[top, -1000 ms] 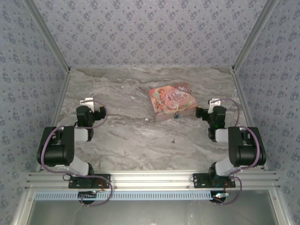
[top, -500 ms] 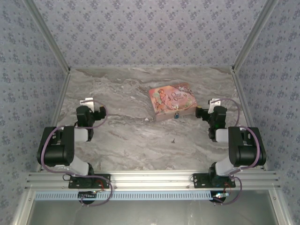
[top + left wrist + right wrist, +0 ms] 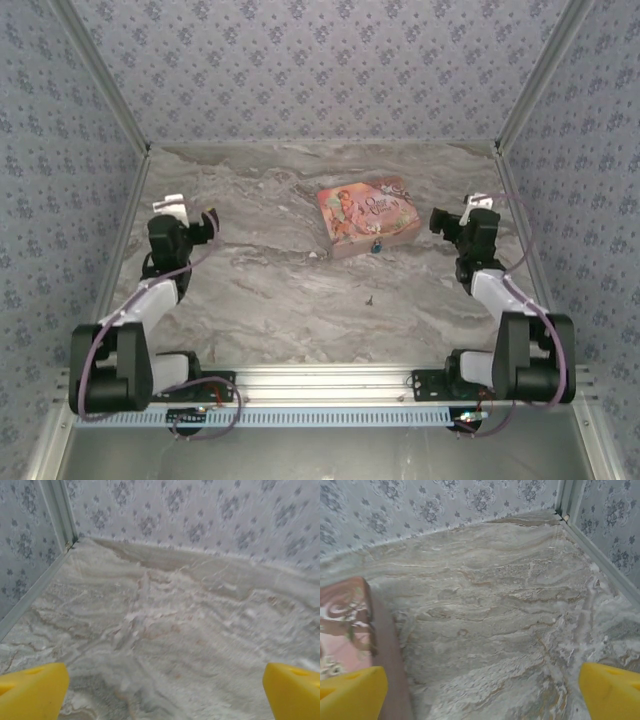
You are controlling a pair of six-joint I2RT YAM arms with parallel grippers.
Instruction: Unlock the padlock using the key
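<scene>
My open right gripper should keep going toward the key (image 3: 369, 300), which lies clear of the pink box's near side (image 3: 352, 248), and close its fingers on the key there.
The tiny blue-teal padlock (image 3: 377, 244) hangs at the near side of the pink illustrated box (image 3: 366, 215), mid-table. The key (image 3: 369, 298), a thin dark sliver, lies on the marble nearer the arms, below the box. My left gripper (image 3: 186, 222) is at the table's left side, far from both, open, with bare marble between its yellow fingertips (image 3: 32, 690). My right gripper (image 3: 452, 222) is just right of the box, open and empty, yellow fingertips (image 3: 612, 692) wide apart. The box's pink edge (image 3: 350, 630) shows at the left of the right wrist view.
Patterned walls and metal frame rails (image 3: 120, 230) close the marble table (image 3: 270, 290) on three sides. A small pale fleck (image 3: 313, 256) lies left of the box. An aluminium rail (image 3: 320, 385) runs along the near edge by the arm bases.
Both arms have unfolded and stretched forward from their folded poses. The left gripper moved up and slightly left, the right gripper up and slightly right. Box, padlock and key have not moved.
</scene>
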